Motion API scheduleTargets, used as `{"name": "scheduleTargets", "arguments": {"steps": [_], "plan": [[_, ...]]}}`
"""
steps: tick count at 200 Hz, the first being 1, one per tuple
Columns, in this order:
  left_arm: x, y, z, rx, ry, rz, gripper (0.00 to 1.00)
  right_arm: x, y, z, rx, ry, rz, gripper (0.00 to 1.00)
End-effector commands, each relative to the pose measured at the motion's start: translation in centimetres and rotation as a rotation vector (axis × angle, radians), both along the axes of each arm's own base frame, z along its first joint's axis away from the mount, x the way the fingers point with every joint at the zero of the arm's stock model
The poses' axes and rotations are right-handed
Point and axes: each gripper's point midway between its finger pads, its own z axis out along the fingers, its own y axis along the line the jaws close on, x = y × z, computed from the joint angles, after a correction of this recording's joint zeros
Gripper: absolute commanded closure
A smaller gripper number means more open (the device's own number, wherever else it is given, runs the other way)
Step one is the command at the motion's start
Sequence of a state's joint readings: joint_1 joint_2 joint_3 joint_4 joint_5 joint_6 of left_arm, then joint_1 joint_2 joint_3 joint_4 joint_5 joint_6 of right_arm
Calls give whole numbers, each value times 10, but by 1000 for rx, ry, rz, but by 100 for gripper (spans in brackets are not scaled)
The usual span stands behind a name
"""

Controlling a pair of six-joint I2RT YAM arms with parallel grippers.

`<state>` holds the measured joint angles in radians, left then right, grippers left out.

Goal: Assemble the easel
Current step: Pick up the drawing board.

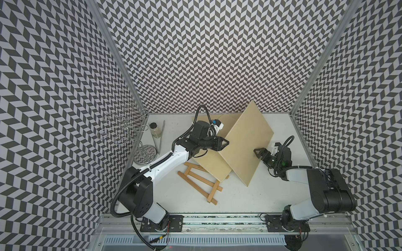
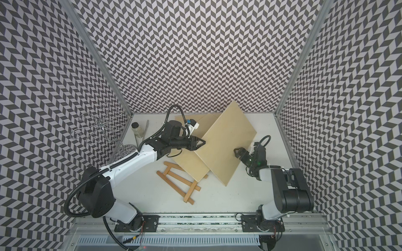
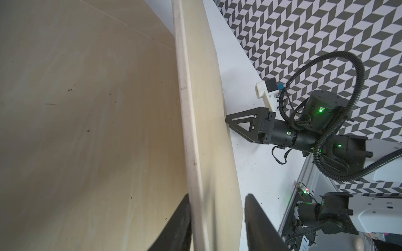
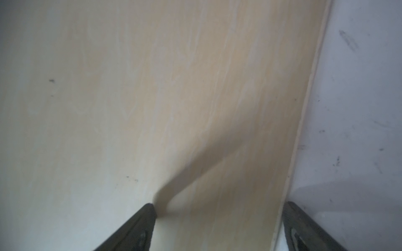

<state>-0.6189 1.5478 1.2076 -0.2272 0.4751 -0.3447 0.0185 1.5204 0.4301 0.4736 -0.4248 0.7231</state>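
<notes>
The larger board (image 3: 215, 167) lies at a slant across the left gripper's open fingers, so next the left gripper pinches the board's raised edge (image 1: 230, 136) squarely before the right gripper goes off to the wooden easel.
The wooden easel (image 1: 200, 182) (image 2: 178, 182) lies flat on the table, partly tucked under a plywood board (image 1: 208, 160). A second, larger board (image 1: 245, 143) (image 2: 228, 147) lies tilted across the first. My left gripper (image 1: 225, 143) (image 3: 217, 200) is open at the larger board's left edge (image 3: 185, 108), which runs between its fingers. On the opposite side, my right gripper (image 1: 257, 152) (image 4: 219, 206) is open astride the right edge, one finger over the board's face (image 4: 195, 108). It also shows in the left wrist view as the right gripper (image 3: 228, 119).
At the back left stand a wire rack (image 1: 128, 128), a small jar (image 1: 155, 130) and metal tongs (image 1: 161, 139). The larger board's far corner (image 1: 252, 104) reaches up against the patterned back wall. The arm bases sit on the front rail (image 1: 217, 219).
</notes>
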Motion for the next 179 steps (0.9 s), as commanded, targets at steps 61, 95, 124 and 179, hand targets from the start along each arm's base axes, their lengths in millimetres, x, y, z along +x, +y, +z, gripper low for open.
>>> {"name": "scheduleTargets", "arguments": {"steps": [61,95,124,179], "plan": [[-38,-59,31,-37,-49,-271,66,-14,47,11,42,-76,167,10],[-23,-56,21,49,8,-193,80,-14,55,21,-4,-116,191,10],[-19,-52,20,109,18,-154,88,-13,56,31,-53,-148,187,10],[-13,-52,59,65,-61,-76,100,-18,48,63,-114,-218,154,10]]}}
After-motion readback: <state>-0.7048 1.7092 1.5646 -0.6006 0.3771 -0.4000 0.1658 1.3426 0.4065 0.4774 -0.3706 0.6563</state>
